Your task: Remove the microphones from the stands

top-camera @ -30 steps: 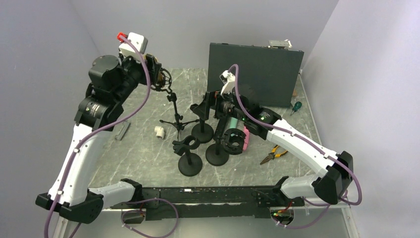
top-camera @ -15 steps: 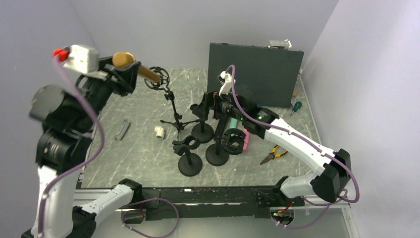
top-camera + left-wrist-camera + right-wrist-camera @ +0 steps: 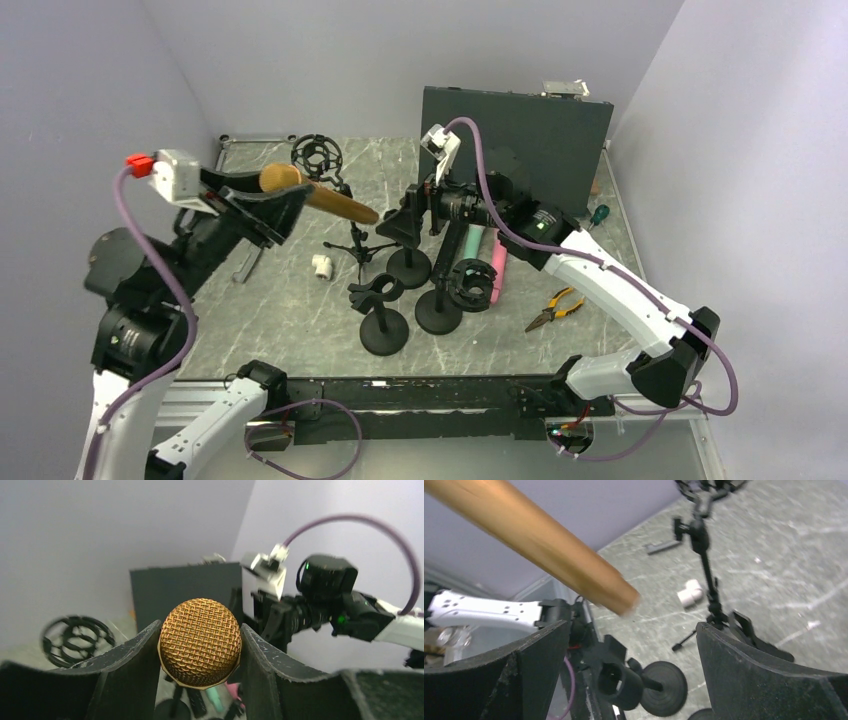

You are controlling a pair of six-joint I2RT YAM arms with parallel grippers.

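Observation:
The gold microphone is in my left gripper, far from the free spot (image 3: pixel 530 275) by the pliers, so my right gripper should grab the microphone's handle (image 3: pixel 345 206) and put it down there.
The gold microphone (image 3: pixel 322 196) is out of the stand and held in the air, with its handle pointing right. My left gripper (image 3: pixel 281 200) is shut on its mesh head (image 3: pixel 200 642). The black tripod stand (image 3: pixel 352 215) stands behind it, and its shock-mount ring (image 3: pixel 316 155) is empty. The ring also shows in the left wrist view (image 3: pixel 75 639). My right gripper (image 3: pixel 404 226) is open and empty, just right of the handle's tip. In the right wrist view the blurred handle (image 3: pixel 539 540) crosses the upper left, above the open gripper (image 3: pixel 631 630), with the stand (image 3: pixel 705 555) beyond.
Three black round-base clamp stands (image 3: pixel 385 318) stand in the table's middle. A black panel (image 3: pixel 515 145) stands at the back. Pliers (image 3: pixel 552 308) and a screwdriver (image 3: pixel 598 215) lie on the right. A white fitting (image 3: pixel 321 265) and a grey bar (image 3: pixel 246 263) lie on the left. A pink item (image 3: pixel 495 268) lies near the stands.
My left arm has drawn the microphone out of the shock-mount ring and swung it to the front and a little left, clear of the stand. My right gripper has risen slightly toward the handle.

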